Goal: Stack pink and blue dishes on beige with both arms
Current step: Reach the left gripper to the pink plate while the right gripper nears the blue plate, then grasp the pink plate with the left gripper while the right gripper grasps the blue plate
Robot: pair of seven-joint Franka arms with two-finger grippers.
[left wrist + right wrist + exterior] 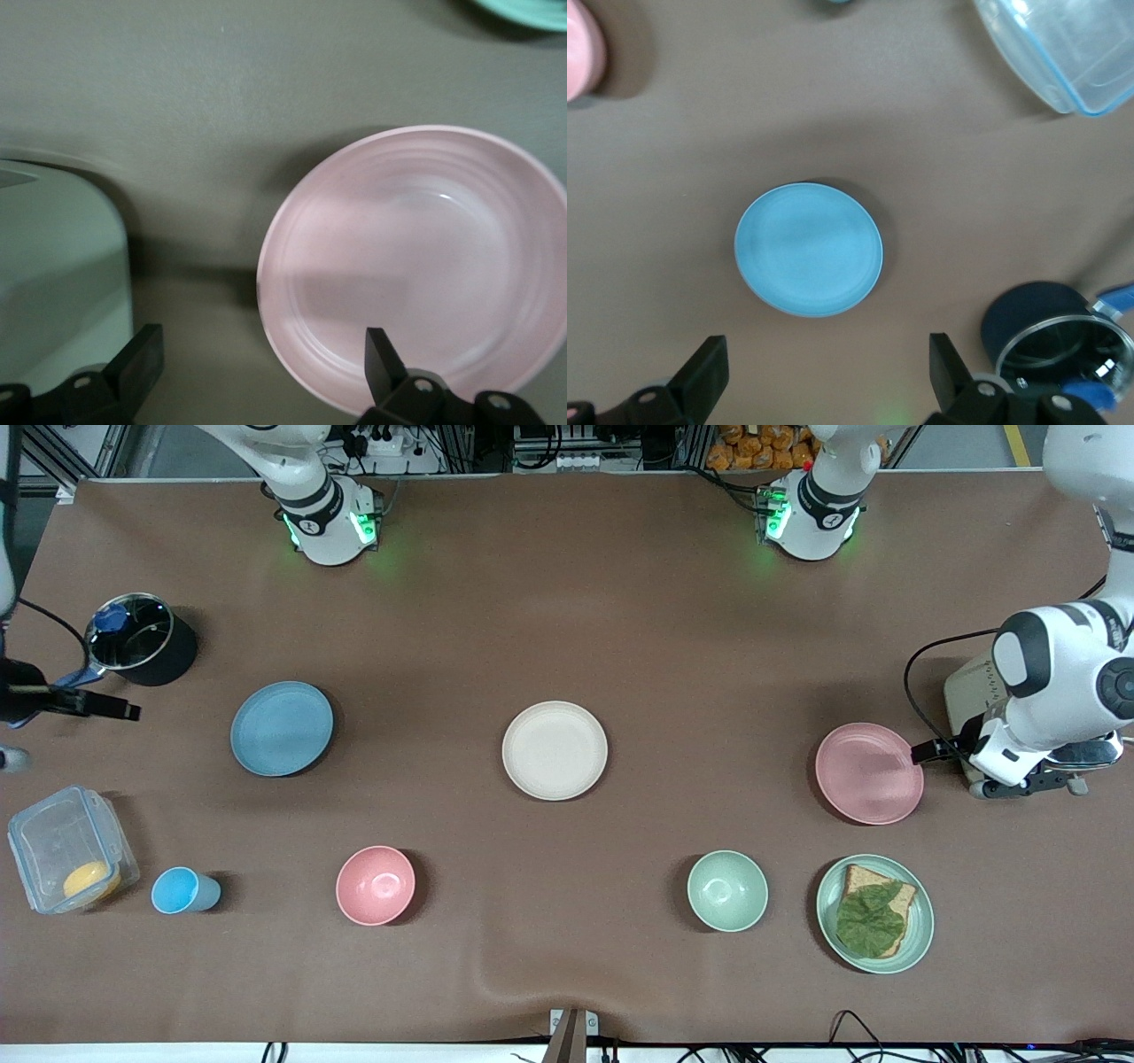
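I expect the pink plate (869,774) to nest and almost cover the beige plate (555,750) when I lower it, because both are the same width and have shallow raised rims.
The beige plate (555,750) lies bare at the table's middle. Toward the right arm's end lies the blue plate (282,728) (809,250). Beside it my right gripper (122,710) (826,372) hangs open and holds nothing, with the table under its fingers. Toward the left arm's end lies the pink plate (869,772) (416,266). My left gripper (930,751) (261,363) is open low at that plate's edge, one finger (385,359) over the rim and the other outside it.
A pink bowl (376,885), blue cup (182,890), green bowl (727,890) and green plate with bread (875,913) lie nearer the camera. A black pot (140,639) and a clear box (71,861) flank the right gripper. A pale box (970,691) sits under the left arm.
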